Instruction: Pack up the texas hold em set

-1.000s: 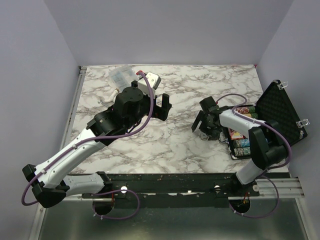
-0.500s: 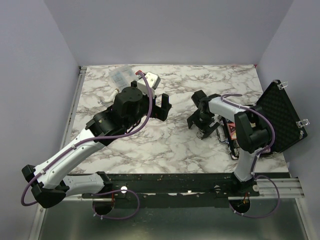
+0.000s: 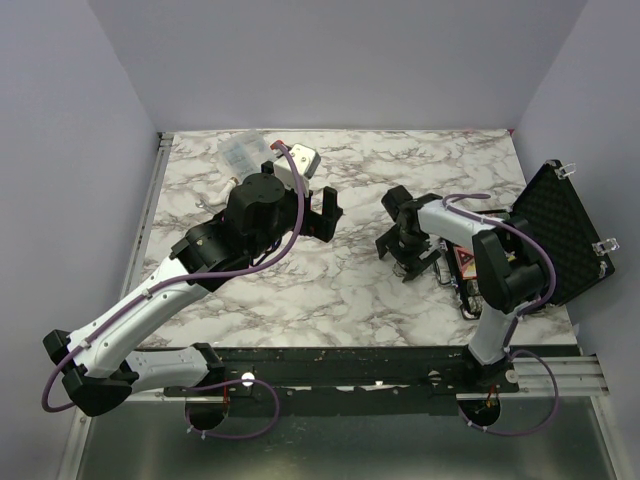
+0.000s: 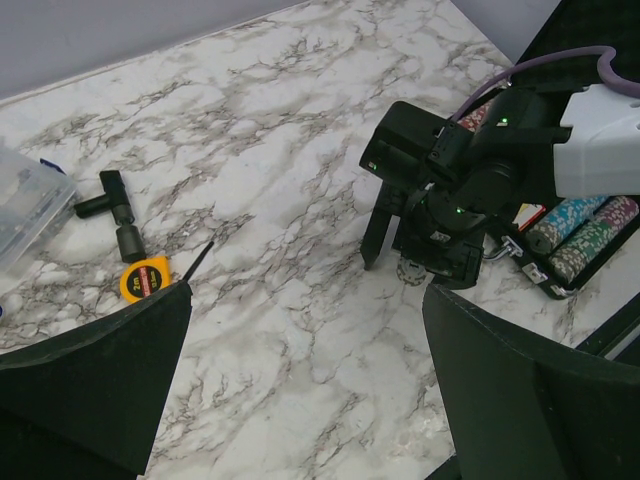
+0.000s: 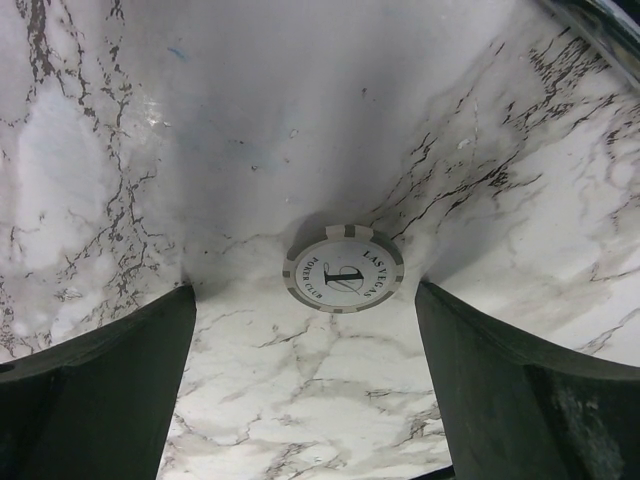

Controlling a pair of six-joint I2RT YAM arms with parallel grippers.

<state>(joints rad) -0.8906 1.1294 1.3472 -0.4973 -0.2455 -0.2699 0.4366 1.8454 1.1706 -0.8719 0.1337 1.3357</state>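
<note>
Next, I turn my right gripper and bring its fingers farther around the chip's sides (image 5: 290, 276), because the white poker chip (image 5: 344, 268) sits partly in front of the fingers.
The black briefcase (image 3: 478, 290) lies open at the right, its foam lid (image 3: 560, 230) upright and chip rows (image 4: 580, 232) inside; a red item (image 3: 465, 262) shows by the rows. A white poker chip (image 5: 343, 270) lies flat on the marble, also seen in the left wrist view (image 4: 410, 270). My right gripper (image 5: 305, 335) is open and low over the table, the chip just ahead between its fingers, untouched; it also shows in the top view (image 3: 405, 257). My left gripper (image 4: 310, 390) is open and empty, held high over mid-table (image 3: 325, 212).
An orange tape measure (image 4: 145, 278), a black T-shaped tool (image 4: 115, 205) and a clear plastic compartment box (image 4: 20, 205) lie at the back left. A small white item (image 3: 303, 160) sits near the box. The right arm partly hides the case's front.
The right arm's elbow has swung in over the case, and the gripper has shifted slightly away from it. The left arm has not moved.
</note>
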